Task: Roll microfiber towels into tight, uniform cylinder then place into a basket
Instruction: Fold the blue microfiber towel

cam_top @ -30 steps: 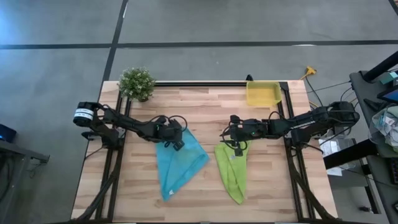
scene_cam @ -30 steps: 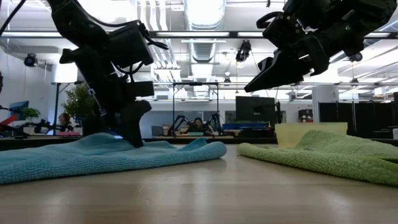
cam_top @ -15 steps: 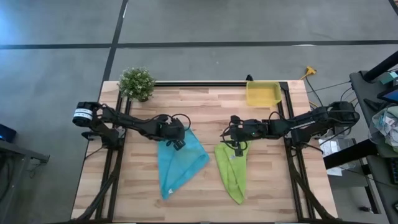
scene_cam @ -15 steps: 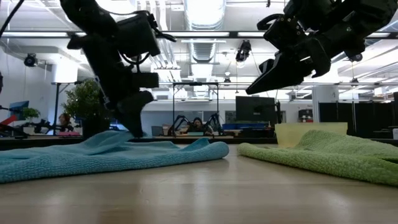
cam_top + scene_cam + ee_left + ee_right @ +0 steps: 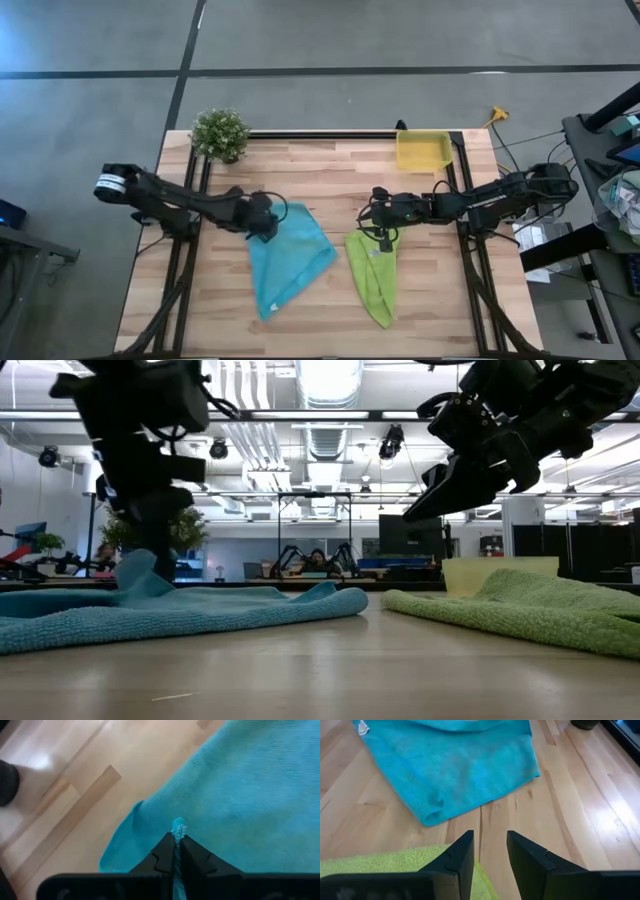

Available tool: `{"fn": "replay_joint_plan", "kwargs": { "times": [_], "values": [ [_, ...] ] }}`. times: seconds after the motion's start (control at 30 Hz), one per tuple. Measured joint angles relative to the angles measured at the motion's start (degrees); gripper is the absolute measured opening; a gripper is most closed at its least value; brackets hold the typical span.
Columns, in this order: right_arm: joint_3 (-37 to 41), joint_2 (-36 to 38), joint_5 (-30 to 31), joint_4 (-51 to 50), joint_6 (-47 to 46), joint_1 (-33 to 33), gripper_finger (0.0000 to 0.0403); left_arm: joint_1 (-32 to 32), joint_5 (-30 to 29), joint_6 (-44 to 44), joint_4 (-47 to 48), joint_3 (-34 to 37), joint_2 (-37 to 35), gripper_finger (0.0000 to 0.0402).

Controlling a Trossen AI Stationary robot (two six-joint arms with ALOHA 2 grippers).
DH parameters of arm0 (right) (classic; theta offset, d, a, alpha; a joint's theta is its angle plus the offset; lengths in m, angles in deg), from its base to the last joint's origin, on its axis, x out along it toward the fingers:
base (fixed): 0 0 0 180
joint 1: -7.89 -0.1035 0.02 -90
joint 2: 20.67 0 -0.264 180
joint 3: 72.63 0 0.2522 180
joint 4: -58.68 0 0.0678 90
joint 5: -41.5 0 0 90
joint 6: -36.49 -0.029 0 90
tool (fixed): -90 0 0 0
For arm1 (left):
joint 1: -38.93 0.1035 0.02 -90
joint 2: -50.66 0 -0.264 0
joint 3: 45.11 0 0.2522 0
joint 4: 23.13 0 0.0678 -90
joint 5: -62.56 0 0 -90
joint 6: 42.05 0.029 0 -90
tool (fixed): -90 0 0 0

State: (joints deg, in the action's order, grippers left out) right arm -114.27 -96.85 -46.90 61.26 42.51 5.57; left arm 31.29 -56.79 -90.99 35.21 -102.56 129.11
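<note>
I should keep pulling the blue towel's corner (image 5: 137,567) pinched in my left gripper toward the black bar, since the wood (image 5: 230,256) there is clear, until the towel's corner spreads.
The turquoise-blue towel (image 5: 290,255) lies flat on the wooden table, left of centre. My left gripper (image 5: 262,224) stands at its far left corner, shut on the cloth. The lime-green towel (image 5: 372,272) lies to its right, folded narrow, with a small white tag. My right gripper (image 5: 381,233) hangs open over that towel's far end, clear of it in the low view (image 5: 428,503). The yellow basket (image 5: 423,151) sits at the table's far edge on the right. My left gripper pinches a small tuft of the blue towel (image 5: 177,827) between its two fingertips (image 5: 165,851), close to the towel's far left corner. The fingers come slanting down from the table's left. The pinched cloth rises in a small peak (image 5: 135,572); the rest lies on the table.
A small potted plant (image 5: 220,133) stands at the far left corner. Bare wood shows between the two towels (image 5: 490,817) and along the near edge. Black frame rails run along the table's left, right and far sides.
My left gripper has moved toward the table's left edge and risen a little, tipping steeper. It has drawn the blue towel's far left corner up into a peak and slightly leftward. The rest of the towel has stayed flat.
</note>
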Motion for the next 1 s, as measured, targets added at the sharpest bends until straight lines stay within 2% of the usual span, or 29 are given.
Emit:
{"fn": "replay_joint_plan", "kwargs": {
  "times": [0.2,0.43,0.8,1.0],
  "values": [
    [0.0,0.0,0.0,0.15,-1.17,0.0,0.0111,-3.01,-0.06,-2.13,1.55,2.9,-2.1,0.0003],
    [0.04,0.0,-0.02,0.13,-1.53,-0.02,0.0111,-6.29,-1.59,-15.14,14.87,3.46,-2.91,0.0003],
    [0.05,0.0,-0.02,0.13,-1.53,-0.02,0.0112,-7.93,-3.62,-16.8,15.94,3.7,-2.94,0.0003],
    [0.07,0.0,-0.03,0.13,-1.51,-0.02,0.0112,-8.06,-4.0,-19.24,16.0,6.13,-2.95,0.0003]
  ]
}}
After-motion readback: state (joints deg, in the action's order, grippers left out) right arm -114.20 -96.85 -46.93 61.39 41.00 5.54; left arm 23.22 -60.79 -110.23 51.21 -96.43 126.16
